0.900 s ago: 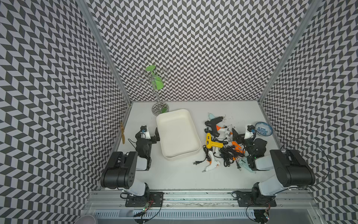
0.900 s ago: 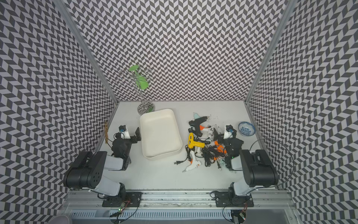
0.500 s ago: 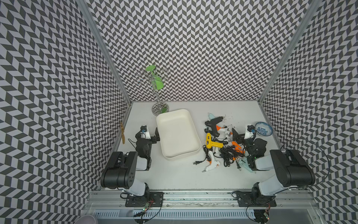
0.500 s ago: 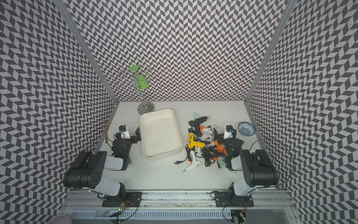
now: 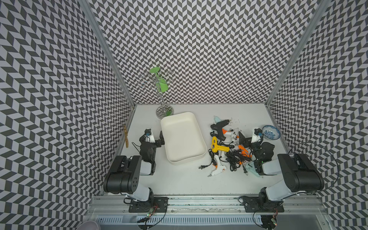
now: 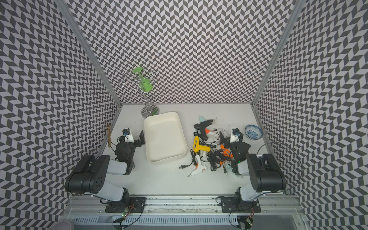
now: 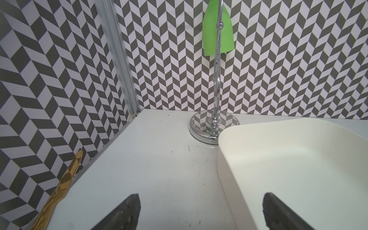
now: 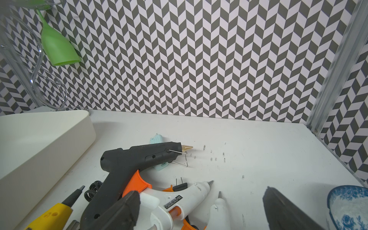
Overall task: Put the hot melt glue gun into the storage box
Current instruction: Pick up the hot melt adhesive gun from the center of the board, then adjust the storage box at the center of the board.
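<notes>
The black glue gun (image 5: pixel 221 124) is lying on the other side of the storage box from my left gripper. Next, my right gripper grabs the gun by its handle (image 5: pixel 221 133).
The cream storage box (image 5: pixel 183 137) (image 6: pixel 164 137) lies empty at mid-table. To its right, several hot melt glue guns lie in a heap with tangled cords: a black one (image 5: pixel 219 127), a yellow one (image 5: pixel 218 146) and a white one (image 5: pixel 217 171). My right gripper (image 5: pixel 251 138) is open just above the heap's right side. In the right wrist view its jaws (image 8: pixel 201 196) stand wide over a white glue gun (image 8: pixel 179 201), beside the black gun (image 8: pixel 135 159). My left gripper (image 5: pixel 153 137) (image 7: pixel 201 199) is open and empty, beside the box's left wall (image 7: pixel 229 159).
A chrome stand with a green cup (image 5: pixel 161 87) rises behind the box. A blue-patterned bowl (image 5: pixel 270 134) sits at the far right, close to my right gripper. A golden serrated knife (image 5: pixel 125 136) lies along the left wall. Black cords (image 5: pixel 237 159) sprawl among the guns.
</notes>
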